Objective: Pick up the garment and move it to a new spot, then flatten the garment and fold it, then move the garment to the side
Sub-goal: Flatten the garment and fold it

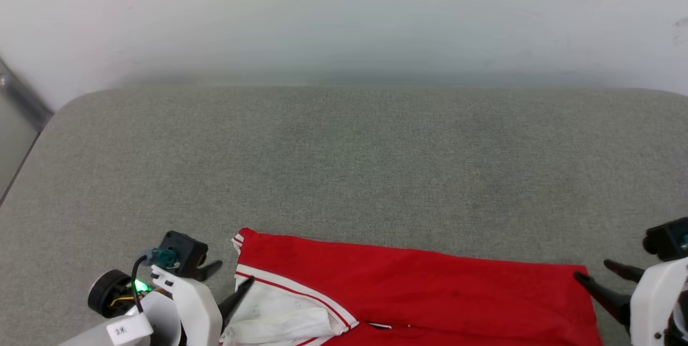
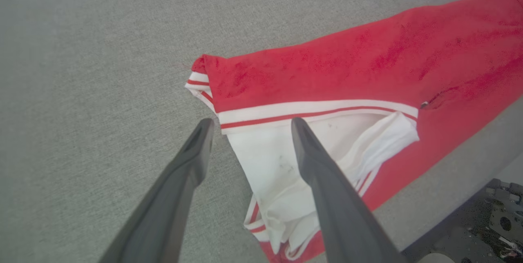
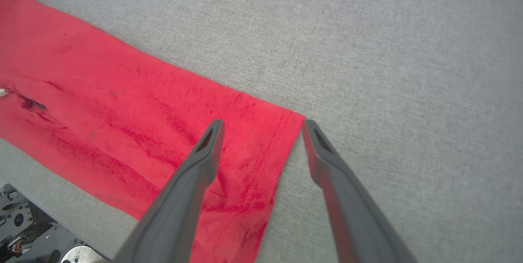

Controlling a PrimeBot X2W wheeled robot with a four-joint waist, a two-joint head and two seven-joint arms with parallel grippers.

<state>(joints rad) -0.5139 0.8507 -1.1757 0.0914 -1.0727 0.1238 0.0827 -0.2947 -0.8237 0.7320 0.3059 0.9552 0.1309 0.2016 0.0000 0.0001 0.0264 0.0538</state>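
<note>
My gripper will fold the plain red hem [image 1: 588, 302], and the hem will double back over the striped trim, because the long red band lies flat with soft creases [image 1: 465, 329].
The garment [image 1: 419, 287], a red jersey folded into a long band, lies flat along the near edge of the grey table. Its left end shows a white sleeve [image 2: 278, 161] with red-and-white striped trim; its right end is a plain red hem [image 3: 282, 140]. My left gripper [image 1: 228, 277] is open at the sleeve end, and in its wrist view the left gripper [image 2: 250, 122] straddles the trim's corner with nothing gripped. My right gripper [image 1: 591, 269] is open at the hem corner. Seen from the wrist, one finger of the right gripper [image 3: 262, 122] is above the red cloth and the other above bare table.
The grey fabric-covered table [image 1: 355, 163] stretches far beyond the garment to a white wall [image 1: 344, 13]. Its left edge [image 1: 27, 147] drops off beside a dark strip. Dark robot base parts [image 2: 502, 218] show below the table's near edge.
</note>
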